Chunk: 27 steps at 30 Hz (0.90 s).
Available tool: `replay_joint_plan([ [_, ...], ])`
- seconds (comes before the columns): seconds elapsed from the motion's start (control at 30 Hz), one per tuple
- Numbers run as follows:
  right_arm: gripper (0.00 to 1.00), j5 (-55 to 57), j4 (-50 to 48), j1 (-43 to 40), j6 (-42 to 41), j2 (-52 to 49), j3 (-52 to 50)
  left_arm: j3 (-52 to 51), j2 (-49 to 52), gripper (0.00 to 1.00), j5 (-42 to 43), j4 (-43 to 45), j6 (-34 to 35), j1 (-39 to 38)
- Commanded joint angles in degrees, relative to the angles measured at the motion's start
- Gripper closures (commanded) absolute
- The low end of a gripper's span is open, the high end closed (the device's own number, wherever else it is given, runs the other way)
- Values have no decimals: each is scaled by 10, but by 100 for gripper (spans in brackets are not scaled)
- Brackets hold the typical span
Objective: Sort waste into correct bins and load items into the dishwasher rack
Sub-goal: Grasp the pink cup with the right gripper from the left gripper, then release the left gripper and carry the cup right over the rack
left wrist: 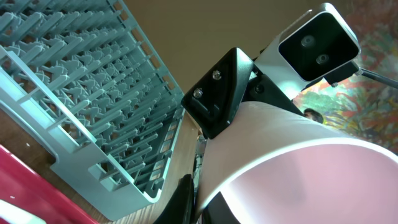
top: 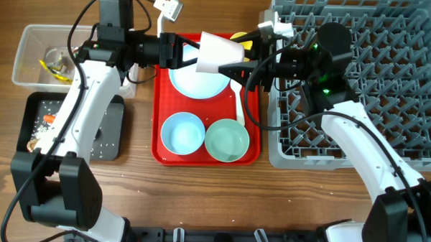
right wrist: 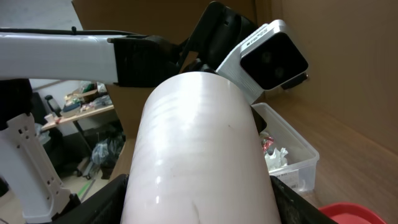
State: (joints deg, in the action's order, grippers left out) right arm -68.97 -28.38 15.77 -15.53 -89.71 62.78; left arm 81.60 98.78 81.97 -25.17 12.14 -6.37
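Note:
Next, my left gripper opens before my right gripper carries the cup to the rack (top: pixel 298 99), because my left gripper still pins the cup's rim (top: pixel 201 53) while my right gripper holds the cup's body.
The small white-pink cup (top: pixel 218 51) hangs on its side above the red tray, between both grippers. My left gripper (top: pixel 183 51) is shut on its rim, one finger outside and one inside, as the left wrist view (left wrist: pixel 202 202) shows on the cup (left wrist: pixel 311 180). My right gripper (top: pixel 245 56) is closed round the cup's body (right wrist: pixel 199 149), with a finger against each side (right wrist: pixel 199 199). The white plate (top: pixel 195 83), two pale bowls (top: pixel 183 132) (top: pixel 227 140), the white spoon (top: pixel 238 93) and the yellow cup (top: pixel 238 37) sit on the tray. The grey dishwasher rack (top: pixel 389 84) stands at the right.
The red tray (top: pixel 158 112) lies in the middle. The clear tub (top: pixel 31 39) at the far left holds wrappers (top: pixel 52 66) and tissue (right wrist: pixel 277 152). The black tray (top: pixel 107 131) in front of it holds rice and a carrot (top: pixel 50 119). The rack's corner (left wrist: pixel 81 81) shows near the left wrist.

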Motion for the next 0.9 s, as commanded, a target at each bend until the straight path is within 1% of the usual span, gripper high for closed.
replay_joint_plan([
  [0.0, 42, -16, -12, 6, 1, 0, 5, 2, 4, 96, -7, 0, 3, -3],
  [0.1, 42, -16, -14, 6, 1, 0, 5, 2, 4, 96, -7, 0, 3, -3],
  [0.13, 43, -16, -14, 6, 1, 0, 5, 2, 4, 96, -7, 0, 3, -3],
  [0.17, 50, -16, -14, 6, 1, 0, 5, 2, 4, 94, -7, 0, 3, -3],
  [0.23, 59, -16, -14, 6, 0, 0, 5, 2, 4, 87, -7, 0, 3, -3],
  [0.37, 62, -19, -14, 6, -1, 0, 5, 2, 4, 70, -7, -1, 3, -3],
  [0.43, 65, -20, -14, 6, -1, 0, 5, 2, 4, 65, -7, 0, 3, -3],
  [0.63, 68, -20, -14, 4, -1, 0, 5, 2, 4, 59, -7, 6, 3, 2],
  [0.77, 68, -19, -14, 3, -4, 0, 5, 2, 4, 60, -7, 5, 4, 20],
  [0.87, 68, 1, -14, 2, -19, 0, 5, 2, 4, 61, -7, 5, 13, 36],
])
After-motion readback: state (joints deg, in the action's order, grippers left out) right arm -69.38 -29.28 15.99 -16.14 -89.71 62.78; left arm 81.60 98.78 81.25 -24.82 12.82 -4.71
